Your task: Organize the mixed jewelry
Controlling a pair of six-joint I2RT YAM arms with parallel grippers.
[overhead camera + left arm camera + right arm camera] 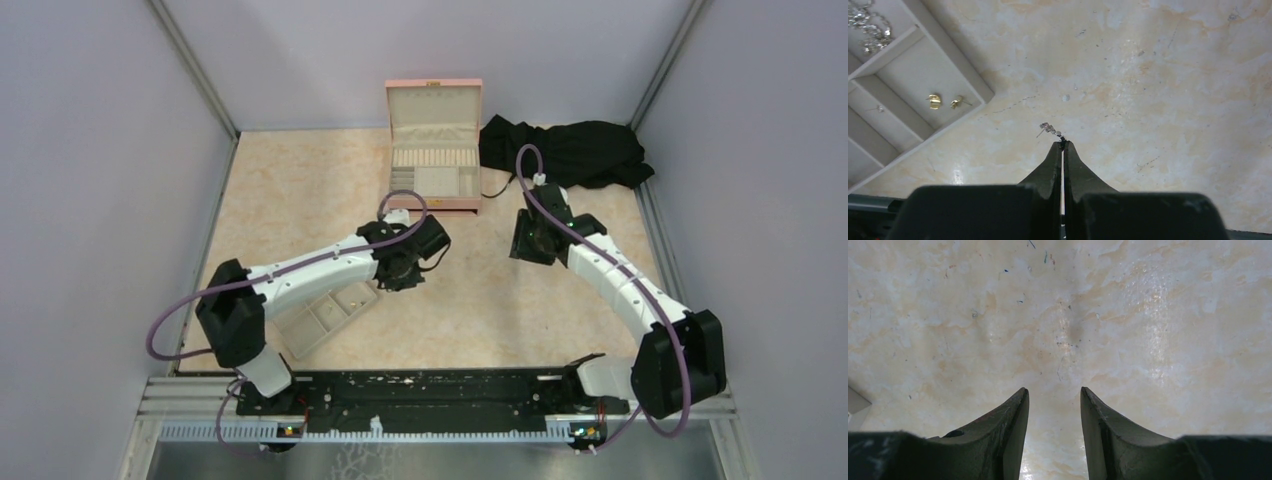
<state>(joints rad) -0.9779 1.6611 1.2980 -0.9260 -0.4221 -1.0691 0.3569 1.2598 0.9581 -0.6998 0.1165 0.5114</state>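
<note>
I keep carrying the silver piece (1048, 128) in my left gripper, because it matches the tiny stud in the tray, until it hangs over that stud's compartment (884, 116).
In the left wrist view, my left gripper (1063, 142) is shut, its tips pinching a tiny silver jewelry piece (1050, 129) that sticks out up and left over the marbled table. The beige tray (975, 80) lies at the upper left. One compartment holds two gold pieces (934, 101), another a sparkly silver chain (869, 24), and a third a tiny stud (880, 108). From above, the left gripper (400, 274) is just right of the tray (322, 318). My right gripper (1054, 392) is open over bare table with nothing between its fingers; from above the right gripper (528, 250) hangs right of centre.
A pink box with cream lining (433, 150) stands open at the back centre. A black cloth (572, 150) lies bunched to its right. Grey walls close in the table on both sides, and a black rail (420, 395) runs along the near edge.
</note>
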